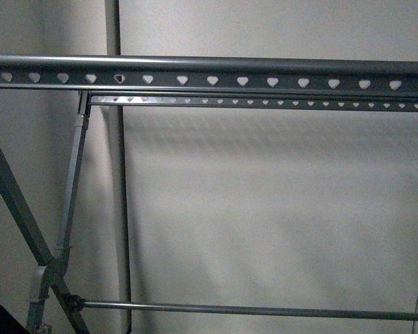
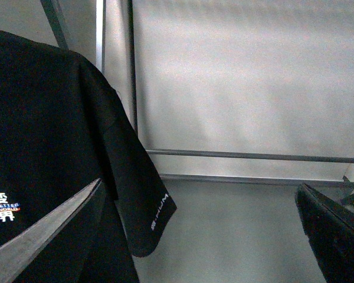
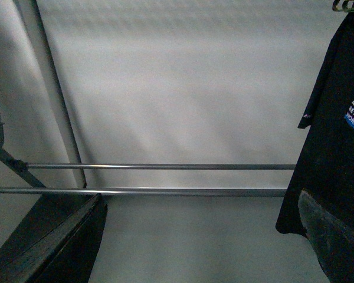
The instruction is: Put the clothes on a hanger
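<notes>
My left gripper will draw the clothes [image 2: 44, 124] out into a tight peak when it pulls, because the sleeve [image 2: 137, 194] hangs limp in soft folds.
The hanger [image 1: 223, 66] is a grey metal rack filling the front view, with two long rails punched with heart-shaped holes and crossed legs on the left. The clothes [image 2: 41, 130], a black T-shirt with white and blue print, hang beside one finger of my left gripper [image 2: 200, 242], which is open with the shirt's sleeve and floor showing between its fingers. In the right wrist view the clothes [image 3: 333, 147] hang at the picture's edge, behind one finger [image 3: 333, 236] of my right gripper [image 3: 200, 247], also open and holding nothing. Neither arm nor the shirt shows in the front view.
A pale wall stands behind the rack. Two thin lower cross rods [image 3: 153, 167] run level near the grey floor [image 3: 194, 236]. An upright grey pole [image 1: 113, 28] stands behind the rack on the left, by its crossed legs [image 1: 52, 261].
</notes>
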Robot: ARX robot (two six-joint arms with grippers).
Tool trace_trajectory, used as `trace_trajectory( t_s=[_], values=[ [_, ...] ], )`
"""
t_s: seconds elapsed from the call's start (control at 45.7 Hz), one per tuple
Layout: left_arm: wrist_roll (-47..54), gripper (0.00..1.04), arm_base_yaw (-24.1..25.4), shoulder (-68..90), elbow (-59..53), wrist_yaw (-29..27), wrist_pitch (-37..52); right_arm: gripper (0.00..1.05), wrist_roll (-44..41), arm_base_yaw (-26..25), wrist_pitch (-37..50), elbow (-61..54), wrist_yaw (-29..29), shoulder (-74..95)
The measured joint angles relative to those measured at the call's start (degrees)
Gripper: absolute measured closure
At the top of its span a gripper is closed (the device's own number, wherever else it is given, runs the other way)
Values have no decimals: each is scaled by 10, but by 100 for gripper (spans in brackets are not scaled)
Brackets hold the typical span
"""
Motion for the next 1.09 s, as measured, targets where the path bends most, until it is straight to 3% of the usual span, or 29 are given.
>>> trace_trajectory(
  t_s=[0.504,0.591,0.635,0.766,0.854,1.095],
  values=[
    [1,7,1,0,0,3,0,7,0,0,0,0,0,0],
    [22,7,42,49,5,108,35,7,0,0,0,0,1,0],
    [22,7,60,92,14,114,61,7,0,0,0,0,-1,0],
    [-43,7,110,269,107,42,72,7,0,0,0,0,2,0],
    [-138,7,125,395,210,-12,44,7,0,0,0,0,1,0],
    [-285,7,152,549,360,-90,10,7,0,0,0,0,1,0]
  ],
)
